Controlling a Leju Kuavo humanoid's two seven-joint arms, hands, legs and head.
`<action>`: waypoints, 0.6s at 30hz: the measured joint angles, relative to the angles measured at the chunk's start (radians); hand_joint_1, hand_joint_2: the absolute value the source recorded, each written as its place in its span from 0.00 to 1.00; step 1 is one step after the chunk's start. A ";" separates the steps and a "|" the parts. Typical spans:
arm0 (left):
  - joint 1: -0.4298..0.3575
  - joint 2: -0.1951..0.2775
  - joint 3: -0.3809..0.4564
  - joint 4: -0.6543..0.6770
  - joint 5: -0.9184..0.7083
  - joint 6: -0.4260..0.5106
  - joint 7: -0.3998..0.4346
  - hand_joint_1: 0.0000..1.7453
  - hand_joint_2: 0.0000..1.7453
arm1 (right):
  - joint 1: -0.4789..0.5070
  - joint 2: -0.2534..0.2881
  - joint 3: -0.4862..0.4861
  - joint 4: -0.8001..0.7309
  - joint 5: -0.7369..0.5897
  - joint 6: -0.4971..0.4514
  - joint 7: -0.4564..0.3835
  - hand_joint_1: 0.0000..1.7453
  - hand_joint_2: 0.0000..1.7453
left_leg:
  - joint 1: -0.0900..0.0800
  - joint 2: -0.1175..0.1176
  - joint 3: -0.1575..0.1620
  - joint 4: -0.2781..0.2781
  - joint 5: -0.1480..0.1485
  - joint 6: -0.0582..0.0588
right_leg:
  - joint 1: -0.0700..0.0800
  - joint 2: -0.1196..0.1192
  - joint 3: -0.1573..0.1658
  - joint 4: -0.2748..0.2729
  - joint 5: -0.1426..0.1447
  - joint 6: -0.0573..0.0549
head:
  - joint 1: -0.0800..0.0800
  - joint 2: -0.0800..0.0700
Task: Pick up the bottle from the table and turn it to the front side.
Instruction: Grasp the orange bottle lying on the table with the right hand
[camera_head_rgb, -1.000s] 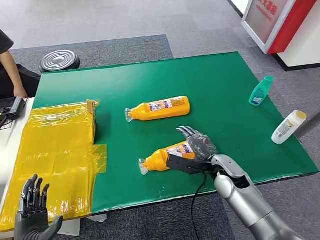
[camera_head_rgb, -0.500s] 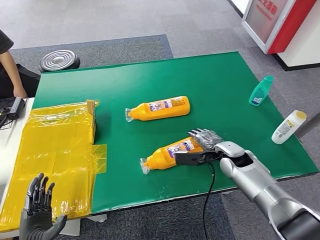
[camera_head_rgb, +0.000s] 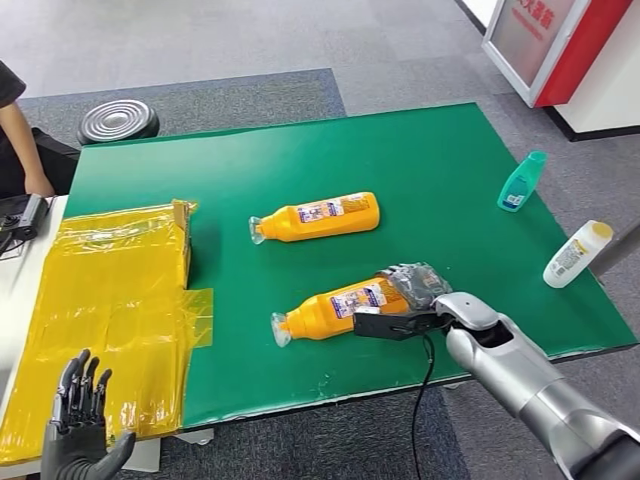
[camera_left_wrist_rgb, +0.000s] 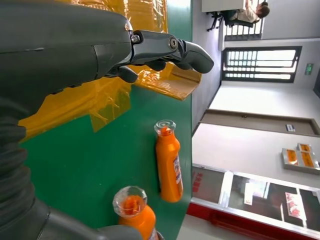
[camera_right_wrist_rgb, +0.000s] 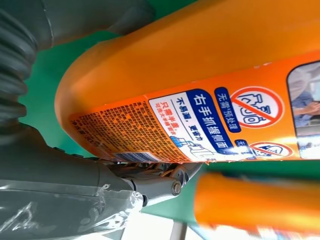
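Observation:
I expect the nearer orange bottle (camera_head_rgb: 312, 318) to show a large front label when I turn it, because the label (camera_head_rgb: 358, 300) facing up is full of small panels.
Two orange bottles lie on their sides on the green table (camera_head_rgb: 423, 160). The nearer orange bottle (camera_head_rgb: 332, 308) has its clear cap pointing left. My right hand (camera_head_rgb: 407, 295) grips its base end, thumb along the near side and fingers over the far side. In the right wrist view the label of this bottle (camera_right_wrist_rgb: 211, 90) sits right against my right hand (camera_right_wrist_rgb: 75, 185). The farther orange bottle (camera_head_rgb: 321, 217) lies free behind it. My left hand (camera_head_rgb: 79, 420) hovers open low at the left with fingers spread, and shows empty in its wrist view (camera_left_wrist_rgb: 113, 50).
A yellow plastic-wrapped pack (camera_head_rgb: 106, 300) covers the table's left part. A teal bottle (camera_head_rgb: 522, 182) and a white bottle with a yellow cap (camera_head_rgb: 576, 253) stand near the right edge. A person (camera_head_rgb: 15, 130) sits at the far left beside a black round stool (camera_head_rgb: 118, 120).
My right hand has swung around to the base end of the nearer orange bottle and closed on it. The bottle has shifted slightly left. My left hand has barely moved.

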 joint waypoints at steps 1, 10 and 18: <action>0.003 -0.003 0.000 0.000 -0.001 -0.003 0.000 0.00 1.00 | 0.023 0.001 -0.007 -0.027 -0.005 -0.028 0.002 1.00 1.00 | 0.000 0.000 0.000 0.000 0.000 0.000 | 0.000 0.000 0.000 0.000 0.000 0.000 | 0.000 0.000; 0.005 -0.033 0.000 0.000 -0.018 -0.035 0.000 0.00 1.00 | 0.192 0.106 -0.093 -0.204 -0.076 -0.184 -0.070 1.00 1.00 | 0.000 0.000 0.000 0.000 -0.001 0.000 | 0.001 0.000 -0.001 0.000 -0.001 0.000 | 0.000 0.000; -0.021 -0.045 -0.006 0.011 -0.021 -0.086 0.000 0.00 1.00 | 0.271 0.238 -0.123 -0.232 -0.130 -0.200 -0.168 1.00 1.00 | 0.000 0.000 0.000 0.000 0.000 0.000 | 0.001 0.000 -0.001 0.000 -0.001 -0.001 | 0.000 0.000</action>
